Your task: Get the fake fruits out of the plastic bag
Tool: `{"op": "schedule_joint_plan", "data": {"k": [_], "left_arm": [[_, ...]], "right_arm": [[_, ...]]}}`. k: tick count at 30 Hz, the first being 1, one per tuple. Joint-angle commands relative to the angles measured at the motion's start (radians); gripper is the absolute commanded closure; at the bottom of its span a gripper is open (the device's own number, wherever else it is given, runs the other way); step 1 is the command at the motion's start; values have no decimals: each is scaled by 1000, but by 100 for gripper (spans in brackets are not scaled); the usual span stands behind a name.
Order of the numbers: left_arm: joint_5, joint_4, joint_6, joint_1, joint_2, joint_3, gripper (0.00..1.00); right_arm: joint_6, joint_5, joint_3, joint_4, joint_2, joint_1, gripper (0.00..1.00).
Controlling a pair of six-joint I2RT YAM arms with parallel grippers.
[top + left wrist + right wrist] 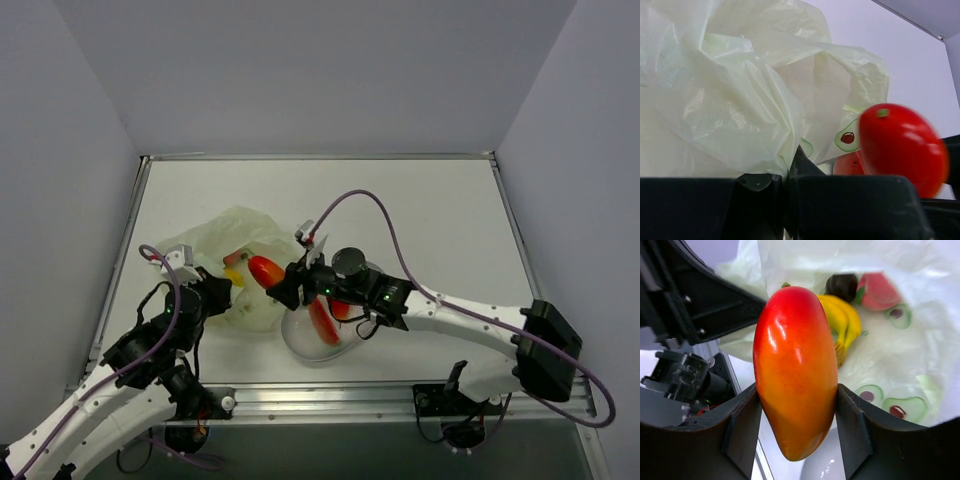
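My right gripper is holding the red-orange fruit [265, 271] clear of the bag's opening. It should keep going to the white plate and let go of the fruit beside the red fruit pieces [340, 308].
The pale yellow-green plastic bag [238, 238] lies crumpled at the left. My left gripper [216, 296] is shut on a fold of the bag [740, 90] at its near edge, jaws pressed together [785, 176]. My right gripper [283, 287] is shut on a glossy red-orange fruit [265, 270] and holds it just outside the bag mouth; its fingers [746, 430] clamp the fruit [795, 365] on both sides. Inside the bag lie a yellow banana [844, 322], a dark purple fruit [842, 286] and a pink one [879, 290]. The held fruit also shows in the left wrist view [900, 145].
A white oval plate [300, 345] sits right of the bag, under the right arm, with red fruit pieces [323, 322] on it. Its rim shows below the held fruit [832, 467]. The table's metal front rail [330, 398] runs close in front of the plate.
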Motion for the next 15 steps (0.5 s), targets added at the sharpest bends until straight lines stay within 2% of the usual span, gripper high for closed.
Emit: {"op": "schedule_joint_plan", "data": {"k": [1,5,7,8,10,12,15], "left_arm": [[-15,20,15,8,-2,46,98],[-11,18,13,8,-10,43,98],[-6,18,13,8,-18,41,98],[-5,18,13,8,-21,41,98],[-3,12,13,8,-27,43,98],[0,6,15,8,-28,41,98],[5,7,13,9,-27,37,98]], "right_arm": [[-24,108,-43,-40,-159,-20,78],[1,238,-106,-129,-276,-67,80],[21,361,-144,-205,-342,-81,80],[35,487,-155,-238,-362,-82,80],[80,586,-196,-319,-417,-92,80],[127,657,-226,-362,-452,-121,80],[163,648,-287,-395,-466,-158,80]]}}
